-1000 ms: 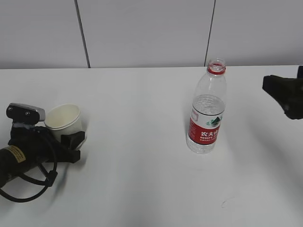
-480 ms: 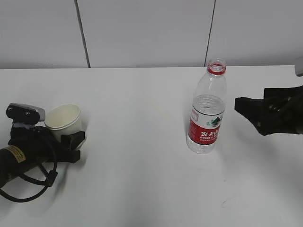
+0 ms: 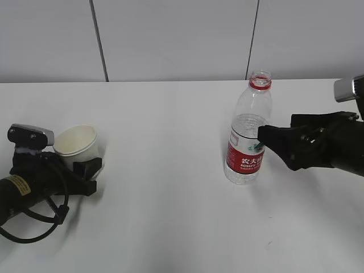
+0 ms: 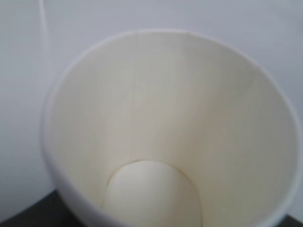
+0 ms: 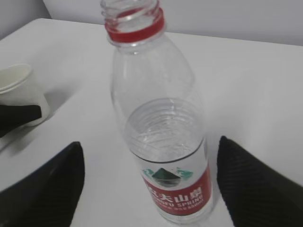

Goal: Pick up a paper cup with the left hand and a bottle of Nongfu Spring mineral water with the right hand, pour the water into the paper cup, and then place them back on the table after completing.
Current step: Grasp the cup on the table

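Observation:
The bottle will let out a thin stream when the robot tips its opening lower than its base, because the water line (image 3: 250, 117) is well below the bottle's uncapped opening (image 3: 247, 136).
A white paper cup (image 3: 75, 145) stands on the white table (image 3: 165, 216) at the left. My left gripper (image 3: 85, 157) holds it; one black finger (image 3: 91, 166) presses its near side and the other is hidden behind it. In the left wrist view the empty cup (image 4: 165, 118) fills the picture. The open Nongfu Spring bottle (image 3: 248, 136) has a red label and neck ring and stands upright, about half full of clear water (image 3: 248, 126). My right gripper (image 3: 277, 137) is open at label height, its tips reaching the bottle's right side. In the right wrist view the bottle (image 5: 163, 142) stands between the spread fingers (image 5: 255, 184), untouched.
A grey panelled wall (image 3: 170, 40) stands behind the table's far edge. The left arm's loose black cables (image 3: 34, 219) lie on the table at the lower left. Bare tabletop lies between the cup and the bottle.
My right gripper has moved left from the right edge to the bottle, still open. The left arm, the cup and the bottle have not moved.

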